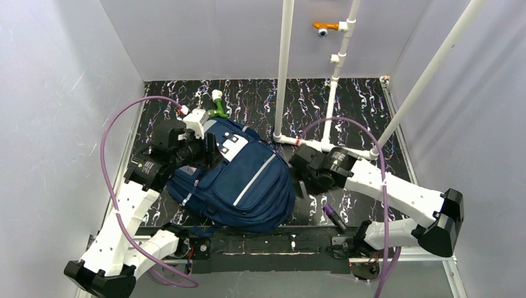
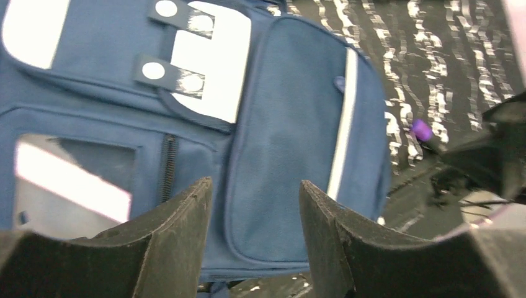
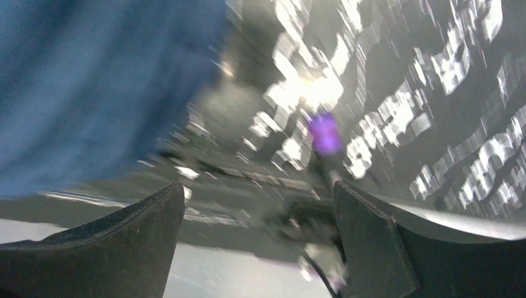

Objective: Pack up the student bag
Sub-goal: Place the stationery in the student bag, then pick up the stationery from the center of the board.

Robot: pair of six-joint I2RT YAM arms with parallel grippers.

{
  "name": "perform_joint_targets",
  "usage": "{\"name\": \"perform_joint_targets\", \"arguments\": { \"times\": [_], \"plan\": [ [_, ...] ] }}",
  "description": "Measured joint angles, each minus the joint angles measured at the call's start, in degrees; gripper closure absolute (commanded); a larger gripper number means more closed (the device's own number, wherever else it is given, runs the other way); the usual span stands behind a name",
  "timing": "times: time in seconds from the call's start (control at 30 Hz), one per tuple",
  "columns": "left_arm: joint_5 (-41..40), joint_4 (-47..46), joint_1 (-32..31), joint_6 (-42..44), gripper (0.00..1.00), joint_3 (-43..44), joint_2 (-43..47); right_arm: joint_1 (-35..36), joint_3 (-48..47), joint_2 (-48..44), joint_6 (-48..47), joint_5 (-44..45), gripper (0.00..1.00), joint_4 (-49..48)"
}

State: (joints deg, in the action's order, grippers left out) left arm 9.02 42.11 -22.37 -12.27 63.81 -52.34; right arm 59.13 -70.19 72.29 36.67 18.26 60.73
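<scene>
The marker's purple cap (image 1: 327,209) is straight in line against the marker's black body, so the whole marker (image 1: 335,218) should come along when the robot lifts it by its cap.
The student bag (image 1: 248,180), navy with a grey diagonal stripe and a white buttoned patch, lies flat on the dark mat between the arms. My left gripper (image 1: 209,150) hovers over its upper left corner. In the left wrist view it (image 2: 254,187) stands open above the bag's front pocket (image 2: 285,124), with nothing between the fingers. My right gripper (image 1: 307,180) sits just off the bag's right edge. The right wrist view is blurred, but there it (image 3: 257,189) is wide open and empty, with the bag (image 3: 93,81) at upper left.
A purple-capped marker (image 1: 335,217) lies on the mat near the right arm's base, also seen as a marker (image 2: 422,130) and a blurred marker (image 3: 324,133). A green and white object (image 1: 217,105) lies behind the bag. A white pipe frame (image 1: 282,74) stands at the back.
</scene>
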Motion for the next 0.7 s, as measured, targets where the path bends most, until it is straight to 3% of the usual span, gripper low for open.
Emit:
{"name": "perform_joint_targets", "arguments": {
  "times": [0.07, 0.23, 0.37, 0.53, 0.7],
  "plan": [
    [3.8, -0.9, -0.1, -1.0, 0.47, 0.0, -0.1, -0.1, 6.4, -1.6, 3.4, 0.6, 0.02, 7.1],
    [9.1, -4.1, -5.9, -2.4, 0.47, 0.0, -3.0, -0.3, 15.3, -9.4, 8.0, -0.4, 0.02, 12.4],
    [10.7, -4.9, -10.7, -2.9, 0.46, 0.7, -7.3, -1.8, 24.1, -8.5, 9.4, -2.4, 0.02, 7.1],
    [11.8, -5.1, -12.0, -3.9, 0.45, 1.1, -8.9, -5.5, 30.6, -4.3, 9.2, -3.7, 0.02, -3.0],
    [11.6, -5.7, -12.0, -5.0, 0.44, 1.1, -7.1, -18.8, 35.1, -8.8, 5.7, -6.4, 0.02, -12.3]
  ]
}}
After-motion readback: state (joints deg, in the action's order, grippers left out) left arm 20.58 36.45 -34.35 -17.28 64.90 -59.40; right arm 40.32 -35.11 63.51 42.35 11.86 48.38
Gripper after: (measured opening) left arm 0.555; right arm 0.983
